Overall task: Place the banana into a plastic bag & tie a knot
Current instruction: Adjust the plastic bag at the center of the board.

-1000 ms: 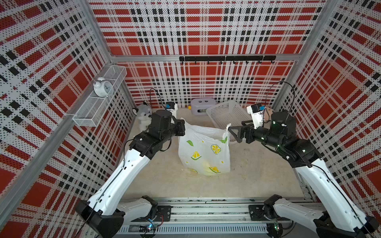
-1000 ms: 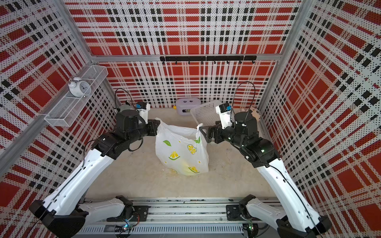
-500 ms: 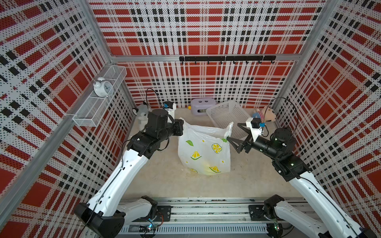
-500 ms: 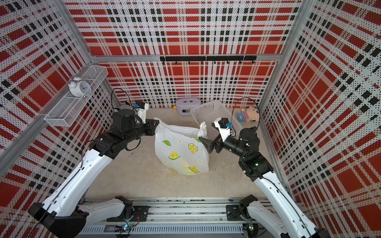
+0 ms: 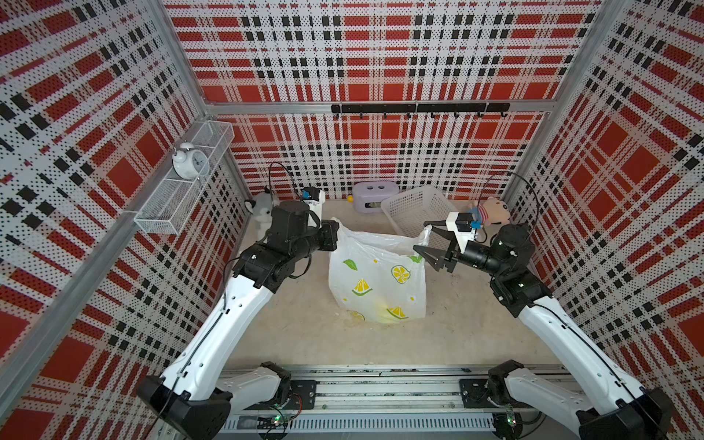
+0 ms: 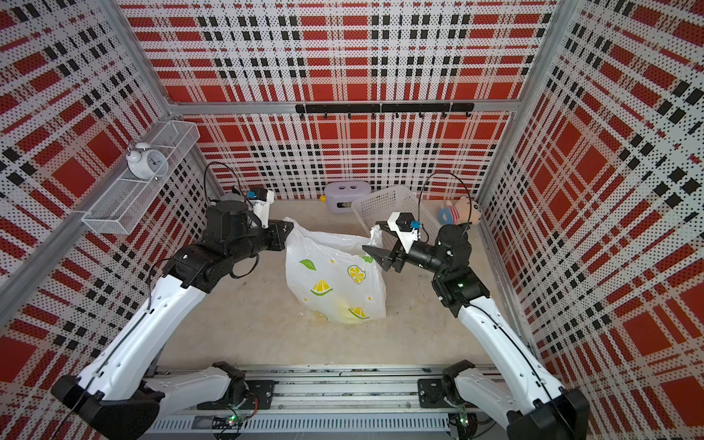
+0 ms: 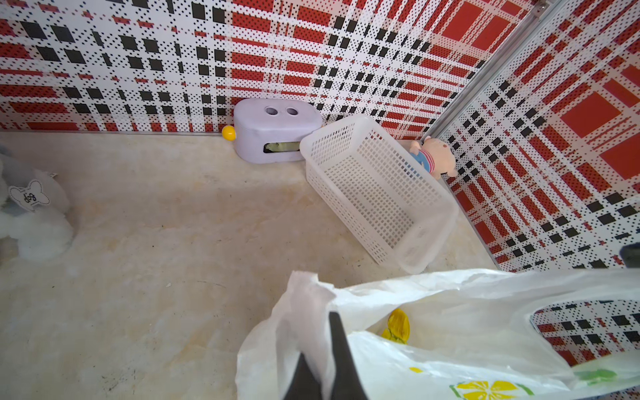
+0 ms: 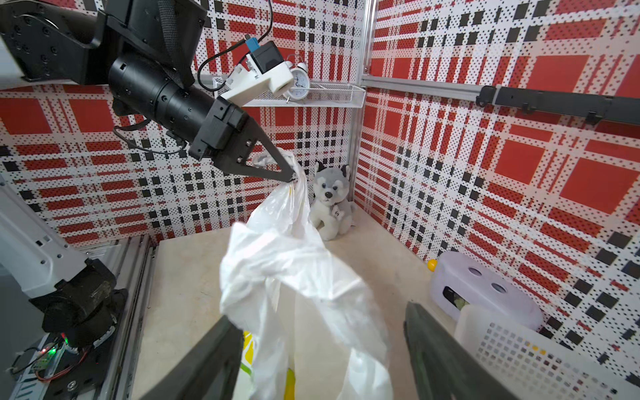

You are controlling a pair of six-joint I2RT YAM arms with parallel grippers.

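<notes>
The bag handle [image 6: 291,224] is pinched close to its tip by my left gripper, so next the gripper opens, backs away and comes level around both parts of the handle lower down [image 6: 295,245] before the knot.
The plastic bag [image 5: 377,274], white with lemon prints, stands on the floor between both arms. My left gripper [image 5: 336,237] is shut on its left handle [image 7: 304,311], with the film pinched between the dark fingers [image 7: 341,349]. My right gripper [image 5: 421,236] is open, one finger on each side of the right handle [image 8: 304,311], which hangs loose between them. The banana shows only as a yellow shape [image 7: 398,325] inside the bag's mouth and a yellow glow [image 5: 375,310] low in the bag. No knot shows; the handles are apart.
A white mesh basket [image 5: 415,205] lies tilted behind the right gripper, next to a lavender box [image 5: 375,194] and a small yellow ball [image 5: 349,198]. A plush husky [image 5: 261,213] sits back left, a plush doll [image 5: 493,213] back right. A wire shelf [image 5: 183,190] holds a clock.
The right arm has dropped and shifted a little to the left, uncovering the plush doll. Its jaws have narrowed around the bag's right handle. The left gripper keeps its hold, barely moved.
</notes>
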